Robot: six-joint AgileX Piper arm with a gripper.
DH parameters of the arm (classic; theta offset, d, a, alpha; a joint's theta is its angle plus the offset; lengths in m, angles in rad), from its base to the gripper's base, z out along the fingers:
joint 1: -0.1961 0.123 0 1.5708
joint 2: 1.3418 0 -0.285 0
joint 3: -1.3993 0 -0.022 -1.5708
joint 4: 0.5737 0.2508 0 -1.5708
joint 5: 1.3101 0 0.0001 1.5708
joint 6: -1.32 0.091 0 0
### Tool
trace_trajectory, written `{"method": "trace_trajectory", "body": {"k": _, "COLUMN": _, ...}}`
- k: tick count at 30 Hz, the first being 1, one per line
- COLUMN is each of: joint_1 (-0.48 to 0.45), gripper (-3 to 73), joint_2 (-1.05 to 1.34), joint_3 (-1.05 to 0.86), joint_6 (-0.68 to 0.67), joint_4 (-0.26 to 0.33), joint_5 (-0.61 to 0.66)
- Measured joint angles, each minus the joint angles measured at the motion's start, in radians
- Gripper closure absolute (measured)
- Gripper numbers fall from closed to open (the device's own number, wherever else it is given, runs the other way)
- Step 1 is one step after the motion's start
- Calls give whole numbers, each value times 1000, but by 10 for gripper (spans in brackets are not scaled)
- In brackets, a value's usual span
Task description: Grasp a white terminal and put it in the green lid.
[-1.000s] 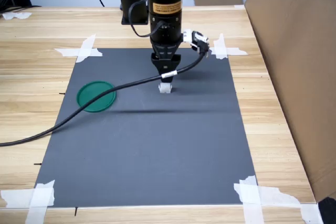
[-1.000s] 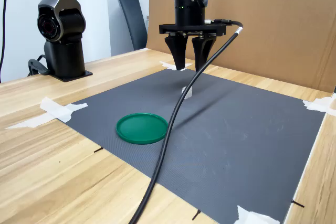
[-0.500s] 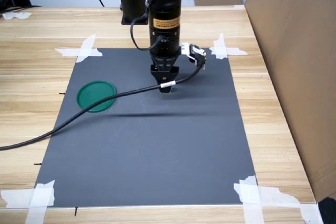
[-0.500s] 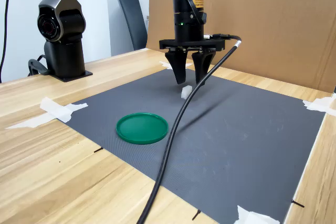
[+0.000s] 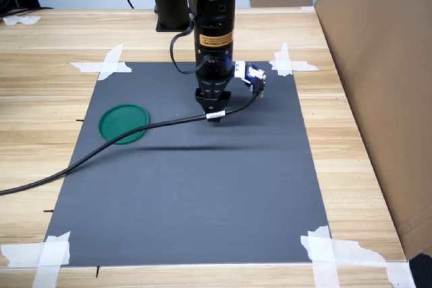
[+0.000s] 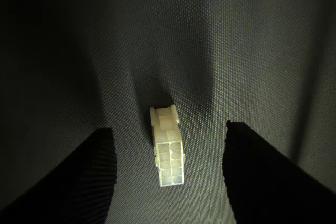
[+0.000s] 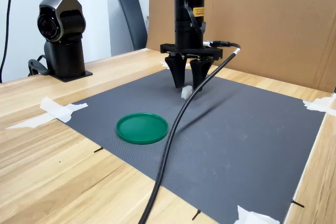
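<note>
The black cable (image 5: 160, 125) is hanging above its shadow (image 5: 189, 148), so the cable will swing clear of the green lid when the robot carries the white terminal.
The white terminal (image 6: 167, 153) lies on the dark mat (image 5: 189, 193), a small off-white block with a grid of sockets on its end. In the wrist view it sits between my two dark fingers (image 6: 79, 182), touching neither. My gripper (image 7: 187, 87) points straight down and is open, its tips low on either side of the terminal (image 7: 186, 93). In the first exterior view the gripper (image 5: 213, 111) hides the terminal. The green lid (image 5: 124, 123) lies flat on the mat toward the first exterior view's left, well apart from the gripper; in the second exterior view the lid (image 7: 142, 128) is nearer the camera.
A thick black cable (image 5: 108, 150) trails from the wrist across the mat and past the lid. Masking tape (image 5: 101, 65) holds the mat's corners to the wooden table (image 5: 40, 99). A cardboard wall (image 5: 385, 85) stands at the first exterior view's right. My arm's base (image 7: 60, 35) stands at the second exterior view's left.
The gripper has come down from above the mat until its open fingers stand on either side of the terminal. The terminal and lid have not moved.
</note>
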Motion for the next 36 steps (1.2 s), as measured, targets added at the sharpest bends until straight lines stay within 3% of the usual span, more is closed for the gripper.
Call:
{"method": "trace_trajectory", "body": {"k": 9, "joint_1": 0, "gripper": 183, "joint_2": -26, "joint_3": 0, "joint_6": 68, "joint_4": -20, "joint_5": 0}}
{"method": "trace_trajectory", "body": {"k": 36, "joint_1": 0, "gripper": 209, "joint_2": -55, "joint_3": -2, "joint_6": 81, "joint_4": -29, "joint_5": -6}}
